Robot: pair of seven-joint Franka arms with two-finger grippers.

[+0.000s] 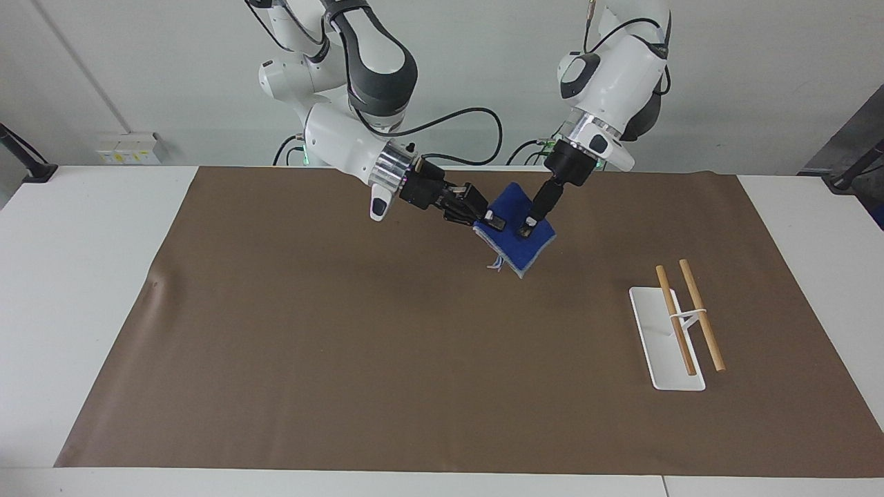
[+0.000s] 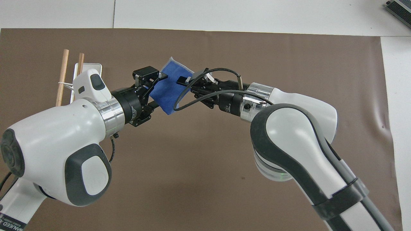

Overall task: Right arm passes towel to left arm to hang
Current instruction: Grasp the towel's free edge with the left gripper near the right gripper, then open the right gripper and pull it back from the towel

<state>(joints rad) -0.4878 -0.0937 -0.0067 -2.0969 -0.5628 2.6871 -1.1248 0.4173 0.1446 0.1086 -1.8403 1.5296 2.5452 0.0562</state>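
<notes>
I should open my right gripper, which is closed on the towel's edge (image 2: 188, 72), and move it away before my left gripper takes the towel to the rack (image 1: 672, 341).
The blue towel (image 1: 528, 253) hangs in the air over the brown mat, toward the robots' end of the table. My right gripper (image 1: 492, 222) is shut on one edge of it and holds it out tilted. My left gripper (image 1: 530, 225) is at the towel's other edge. In the overhead view its fingers (image 2: 161, 76) are open and straddle the towel (image 2: 168, 90), one on each face. The right gripper (image 2: 183, 81) and the left gripper (image 2: 157, 91) face each other across the cloth.
A white flat-based rack (image 1: 664, 348) with two wooden bars (image 1: 702, 316) stands on the brown mat (image 1: 345, 331) toward the left arm's end, farther from the robots than the towel. It also shows in the overhead view (image 2: 97, 66), partly covered by the left arm.
</notes>
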